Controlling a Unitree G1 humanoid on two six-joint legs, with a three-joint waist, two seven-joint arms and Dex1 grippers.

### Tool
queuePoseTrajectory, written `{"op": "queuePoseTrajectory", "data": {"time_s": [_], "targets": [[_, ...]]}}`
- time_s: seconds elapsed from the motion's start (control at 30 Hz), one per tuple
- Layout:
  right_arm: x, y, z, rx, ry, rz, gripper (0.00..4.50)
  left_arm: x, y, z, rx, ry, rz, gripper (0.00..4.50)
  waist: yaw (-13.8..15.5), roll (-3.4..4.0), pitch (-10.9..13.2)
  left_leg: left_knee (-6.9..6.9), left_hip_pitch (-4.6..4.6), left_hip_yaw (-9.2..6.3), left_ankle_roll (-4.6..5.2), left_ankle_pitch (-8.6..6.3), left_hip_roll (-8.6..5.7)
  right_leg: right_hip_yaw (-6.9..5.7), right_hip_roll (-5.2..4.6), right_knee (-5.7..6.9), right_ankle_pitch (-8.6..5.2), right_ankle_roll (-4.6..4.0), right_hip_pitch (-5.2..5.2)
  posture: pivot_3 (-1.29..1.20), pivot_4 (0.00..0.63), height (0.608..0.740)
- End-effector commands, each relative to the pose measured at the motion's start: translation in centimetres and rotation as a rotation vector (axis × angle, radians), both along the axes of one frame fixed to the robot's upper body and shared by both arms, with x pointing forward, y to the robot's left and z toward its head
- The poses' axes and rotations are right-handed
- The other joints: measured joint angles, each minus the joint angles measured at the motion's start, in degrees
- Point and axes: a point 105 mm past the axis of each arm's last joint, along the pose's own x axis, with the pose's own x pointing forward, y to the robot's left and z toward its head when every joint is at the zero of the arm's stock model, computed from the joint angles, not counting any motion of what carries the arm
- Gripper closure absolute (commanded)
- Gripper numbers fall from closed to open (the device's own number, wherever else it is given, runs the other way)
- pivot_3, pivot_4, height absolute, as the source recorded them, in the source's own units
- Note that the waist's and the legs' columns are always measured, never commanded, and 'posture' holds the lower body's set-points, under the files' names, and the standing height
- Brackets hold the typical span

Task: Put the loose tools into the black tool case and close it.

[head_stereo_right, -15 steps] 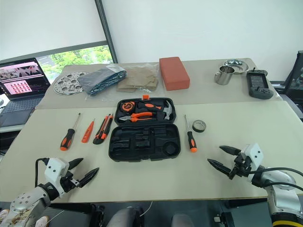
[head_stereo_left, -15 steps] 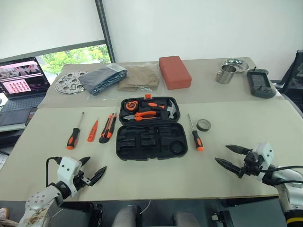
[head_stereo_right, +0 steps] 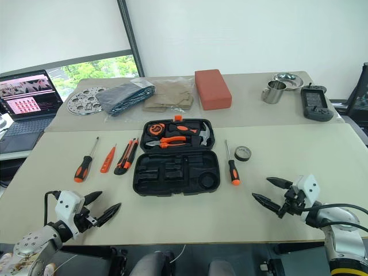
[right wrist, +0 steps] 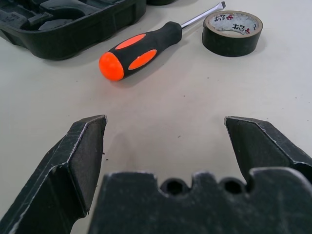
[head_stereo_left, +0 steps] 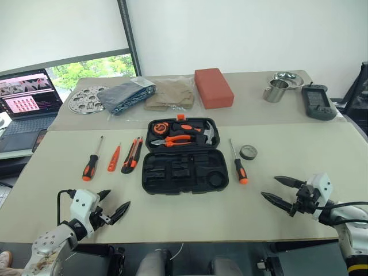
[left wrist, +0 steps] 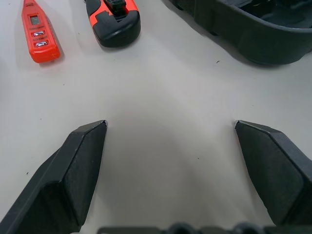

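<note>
I expect the orange-and-black screwdriver (head_stereo_left: 90, 167) to settle lengthwise when I lower it into place, because an empty moulded hollow (head_stereo_left: 183, 155) for it to lie in runs beside the black tool case's hinge.
The black tool case (head_stereo_left: 184, 171) lies open mid-table, its far half holding pliers, a hammer and a tape measure. Left of it lie an orange-and-black screwdriver (head_stereo_left: 90, 165), a slim orange voltage tester (head_stereo_left: 113, 158) and a utility knife (head_stereo_left: 131, 156). On the case's right are a second screwdriver (head_stereo_left: 238, 165) and a dark tape roll (head_stereo_left: 248, 152). My left gripper (head_stereo_left: 112, 204) hovers open near the front left edge, nothing between its fingers. My right gripper (head_stereo_left: 278, 190) is open at the front right, aimed toward the screwdriver (right wrist: 141, 49) and tape roll (right wrist: 232, 32).
On the far table stand a red-orange block (head_stereo_left: 213, 87), a folded dark cloth (head_stereo_left: 127, 94), a tan bag (head_stereo_left: 171, 93), a perforated metal disc (head_stereo_left: 85, 99), a steel mug (head_stereo_left: 275, 90) and bowl (head_stereo_left: 287, 77), and a black controller (head_stereo_left: 318, 102). A laptop (head_stereo_left: 26, 100) sits at far left.
</note>
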Motion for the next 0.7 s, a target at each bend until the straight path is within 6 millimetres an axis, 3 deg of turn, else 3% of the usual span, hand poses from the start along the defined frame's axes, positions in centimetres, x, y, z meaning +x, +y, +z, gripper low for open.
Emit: {"op": "queuePoseTrajectory", "data": {"time_s": [0.03,0.13,0.27,0.33,0.5,0.7], "targets": [[0.6,0.6,2.2,-0.006,-0.089,0.039,0.02,0.4,0.4,1.3,-0.051,-0.053,0.028,0.00,0.00,-0.01,0.01,0.00,-0.01,0.00,0.00,0.00,0.00,0.00,0.02,0.00,0.00,0.00,-0.01,0.00,0.150,0.740],[0.8,1.7,3.4,-0.014,-0.119,0.094,0.02,1.6,1.2,3.8,-0.114,-0.168,0.081,0.00,0.01,-0.12,0.08,0.02,-0.02,-0.01,0.00,0.00,0.01,-0.02,0.05,0.04,0.00,0.00,-0.03,0.00,0.150,0.740],[1.5,4.5,6.5,0.037,-0.186,0.192,0.02,4.0,3.1,8.8,-0.239,-0.343,0.212,0.00,-0.02,-0.33,0.23,0.11,0.00,-0.04,-0.03,0.03,0.05,-0.02,0.21,0.15,0.00,0.00,0.00,0.00,0.150,0.740],[1.7,5.9,7.8,0.054,-0.203,0.238,0.02,5.1,4.3,10.3,-0.233,-0.381,0.287,0.00,-0.02,-0.36,0.25,0.19,-0.05,-0.09,-0.06,0.05,0.07,-0.01,0.30,0.33,0.00,0.00,-0.04,0.00,0.150,0.740],[2.4,8.9,10.4,0.095,-0.214,0.302,0.02,7.4,6.8,11.4,-0.119,-0.304,0.470,0.00,0.02,-0.39,0.27,0.29,-0.03,-0.10,-0.09,0.06,0.08,0.06,0.52,0.47,0.00,0.00,-0.04,0.00,0.150,0.740],[2.2,10.8,12.2,0.084,-0.231,0.368,0.02,7.7,8.7,9.4,-0.052,-0.126,0.596,0.00,0.01,-0.49,0.33,0.25,-0.01,-0.12,-0.16,0.11,0.11,0.10,0.61,0.58,0.00,0.00,-0.13,0.00,0.150,0.740]]}}
